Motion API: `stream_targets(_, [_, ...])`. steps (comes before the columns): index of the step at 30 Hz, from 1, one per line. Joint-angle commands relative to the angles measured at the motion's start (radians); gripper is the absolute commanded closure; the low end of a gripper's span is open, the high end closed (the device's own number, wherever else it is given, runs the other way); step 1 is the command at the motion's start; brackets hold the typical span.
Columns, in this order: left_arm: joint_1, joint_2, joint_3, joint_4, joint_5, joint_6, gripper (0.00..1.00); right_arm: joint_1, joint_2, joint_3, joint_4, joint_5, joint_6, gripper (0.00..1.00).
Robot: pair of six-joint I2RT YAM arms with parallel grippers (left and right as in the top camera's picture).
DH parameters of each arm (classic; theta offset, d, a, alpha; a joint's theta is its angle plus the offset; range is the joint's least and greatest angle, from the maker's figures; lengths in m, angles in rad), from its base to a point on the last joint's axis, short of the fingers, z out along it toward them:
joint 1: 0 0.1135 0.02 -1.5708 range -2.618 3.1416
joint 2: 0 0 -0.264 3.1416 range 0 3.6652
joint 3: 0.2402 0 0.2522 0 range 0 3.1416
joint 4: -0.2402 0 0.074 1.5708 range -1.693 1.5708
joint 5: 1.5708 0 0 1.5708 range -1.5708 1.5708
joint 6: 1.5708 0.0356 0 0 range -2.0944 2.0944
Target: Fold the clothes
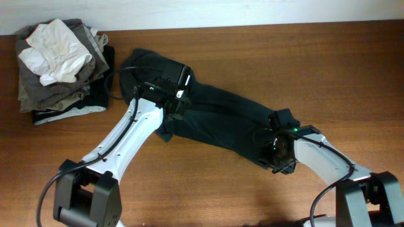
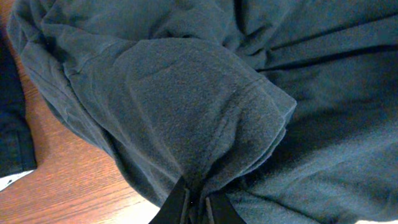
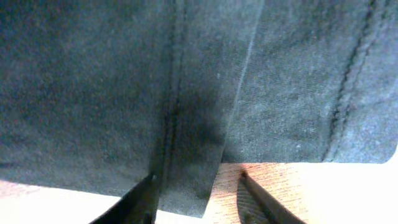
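Observation:
The garment lies rumpled in a diagonal strip (image 1: pixel 222 123), so my right gripper should shut on the garment's hemmed edge (image 3: pixel 189 200) and both grippers raise the garment high before folding.
A dark teal garment (image 1: pixel 218 120) lies crumpled in a diagonal strip across the middle of the wooden table (image 1: pixel 303 63). My left gripper (image 1: pixel 176 107) is over its upper left part. In the left wrist view the left gripper (image 2: pixel 198 202) is shut on a pinched fold of the garment (image 2: pixel 186 106). My right gripper (image 1: pixel 278 160) is at the garment's lower right end. In the right wrist view the right gripper (image 3: pixel 199 193) has its fingers apart, with the garment's hemmed edge (image 3: pixel 186 180) hanging between them just above the table.
A pile of folded clothes (image 1: pixel 50 88) with a crumpled white garment (image 1: pixel 57 47) on top sits at the back left corner. A dark cloth (image 2: pixel 12 134) shows at the left edge of the left wrist view. Bare wood lies to the right and front.

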Motion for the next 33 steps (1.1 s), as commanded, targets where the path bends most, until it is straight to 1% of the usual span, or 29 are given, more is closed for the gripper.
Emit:
stream_targets(1, [-0.003,-0.01,0.009,-0.001,0.011,-0.01,0.91,0.0,0.061,-0.024,0.023,-0.032,0.008,0.84])
stream_targets(2, [-0.003,-0.01,0.009,-0.001,0.011,-0.01,0.91,-0.001,0.061,-0.024,0.022,-0.031,0.011,0.93])
stream_targets(3, [-0.003,-0.01,0.009,-0.001,0.011,-0.01,0.91,-0.003,0.061,-0.024,0.022,-0.031,0.011,0.96])
stream_targets(8, [-0.003,-0.011,0.009,-0.008,0.011,-0.01,0.91,-0.004,0.054,-0.009,-0.003,-0.024,0.031,0.96])
stream_targets(13, [-0.003,-0.042,0.009,-0.039,0.011,-0.01,0.91,-0.003,0.02,0.064,-0.111,0.021,0.051,0.96])
stream_targets(16, [-0.003,-0.065,0.009,-0.04,0.011,-0.01,0.81,-0.003,0.01,0.093,-0.14,0.024,0.056,0.96])
stream_targets(17, [-0.003,-0.073,0.009,-0.042,0.011,-0.01,0.8,-0.003,0.01,0.099,-0.144,0.024,0.056,0.97])
stream_targets(20, [-0.003,-0.08,0.009,-0.049,0.011,-0.01,0.8,-0.003,0.01,0.103,-0.151,0.024,0.056,0.96])
stream_targets(21, [-0.003,-0.08,0.009,-0.053,0.011,-0.01,0.85,-0.003,0.01,0.103,-0.152,0.025,0.056,0.96])
stream_targets(22, [-0.003,-0.08,0.009,-0.055,0.011,-0.01,0.88,-0.003,0.01,0.103,-0.151,0.024,0.056,0.96])
stream_targets(24, [-0.003,-0.08,0.009,-0.058,0.012,-0.01,0.87,-0.003,0.01,0.103,-0.151,0.024,0.056,0.96])
stream_targets(25, [-0.004,-0.08,0.009,-0.063,0.018,-0.01,0.77,-0.003,0.01,0.103,-0.151,0.024,0.056,0.96])
stream_targets(26, [-0.006,-0.079,0.009,-0.071,0.058,0.0,0.6,-0.003,0.01,0.103,-0.152,0.024,0.056,0.96])
stream_targets(28, [-0.006,-0.072,0.002,-0.085,0.156,0.074,0.44,-0.003,0.01,0.103,-0.155,0.024,0.056,0.96])
stream_targets(29, [-0.006,-0.065,-0.003,-0.087,0.166,0.087,0.38,-0.003,0.01,0.103,-0.155,0.025,0.056,0.96])
stream_targets(30, [-0.008,-0.058,-0.011,-0.087,0.165,0.087,0.35,-0.003,0.01,0.103,-0.155,0.025,0.056,0.96])
stream_targets(31, [-0.008,-0.046,-0.023,-0.087,0.165,0.087,0.27,-0.003,0.01,0.103,-0.155,0.025,0.056,0.96])
stream_targets(33, [-0.008,-0.013,-0.052,-0.09,0.165,0.09,0.25,-0.003,0.01,0.103,-0.154,0.025,0.056,0.96])
